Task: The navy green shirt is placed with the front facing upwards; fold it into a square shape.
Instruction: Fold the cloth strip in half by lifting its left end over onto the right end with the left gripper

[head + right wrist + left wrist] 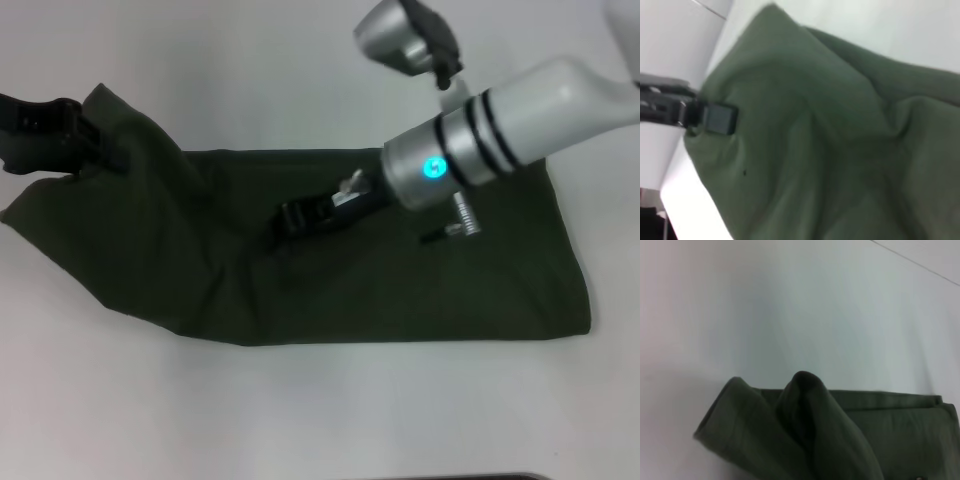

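My right gripper sits over the shirt's middle (310, 265), where the shirt's raised end must fold. It should shift to the shirt's flat end (545, 225) before my left gripper folds.
The navy green shirt (400, 290) lies as a long dark olive band across the white table. Its left end is lifted and pulled up to a peak. My left gripper (85, 135) is at the far left, shut on that raised end. The right wrist view shows this same black left gripper (715, 119) clamped on the cloth's edge. My right gripper (290, 218) is low over the middle of the shirt, down at the cloth. The left wrist view shows a raised fold of the shirt (810, 410). The chest lettering and neck label are hidden.
White table (300, 420) surrounds the shirt on all sides. My right arm's silver forearm with a cyan light (432, 168) reaches over the shirt's right half from the upper right. A dark strip (480, 477) shows at the near edge.
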You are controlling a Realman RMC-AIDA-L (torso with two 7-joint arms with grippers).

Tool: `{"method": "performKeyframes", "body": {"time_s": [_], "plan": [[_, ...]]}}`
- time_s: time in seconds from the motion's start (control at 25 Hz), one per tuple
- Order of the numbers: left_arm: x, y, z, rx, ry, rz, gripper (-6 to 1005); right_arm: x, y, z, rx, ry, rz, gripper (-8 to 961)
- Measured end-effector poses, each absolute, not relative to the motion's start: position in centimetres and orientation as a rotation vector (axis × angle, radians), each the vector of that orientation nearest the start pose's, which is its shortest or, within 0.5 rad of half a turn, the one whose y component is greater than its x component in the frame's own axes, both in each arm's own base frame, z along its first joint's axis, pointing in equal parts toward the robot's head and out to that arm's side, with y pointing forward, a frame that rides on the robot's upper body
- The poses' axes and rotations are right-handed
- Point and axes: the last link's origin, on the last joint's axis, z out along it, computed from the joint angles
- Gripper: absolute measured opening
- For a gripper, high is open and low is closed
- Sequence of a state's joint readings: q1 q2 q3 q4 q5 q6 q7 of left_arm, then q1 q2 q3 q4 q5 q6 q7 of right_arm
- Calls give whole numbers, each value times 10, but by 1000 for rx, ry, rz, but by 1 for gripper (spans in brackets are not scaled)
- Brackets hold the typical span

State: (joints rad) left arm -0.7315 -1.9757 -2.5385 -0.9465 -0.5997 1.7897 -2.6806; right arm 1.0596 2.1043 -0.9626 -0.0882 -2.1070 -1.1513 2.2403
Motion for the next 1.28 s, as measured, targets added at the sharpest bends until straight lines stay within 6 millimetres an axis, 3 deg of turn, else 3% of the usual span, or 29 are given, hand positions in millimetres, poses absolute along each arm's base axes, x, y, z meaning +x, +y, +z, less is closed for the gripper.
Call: {"method": "performKeyframes", "body": {"time_s": [0.36,0.68,1.0,1.28], "plan": [[-261,354,97,-2188,-2004,-49,77,202,364,-71,-2626,1762,291,15],[-263,343,113,-2165,-1995,31,76,237,364,-33,-2561,1714,211,16],[-253,341,114,-2195,-1992,20,77,257,363,-6,-2517,1709,183,16],[-224,338,91,-2411,-1984,-119,77,258,361,0,-2531,1704,169,16]]}}
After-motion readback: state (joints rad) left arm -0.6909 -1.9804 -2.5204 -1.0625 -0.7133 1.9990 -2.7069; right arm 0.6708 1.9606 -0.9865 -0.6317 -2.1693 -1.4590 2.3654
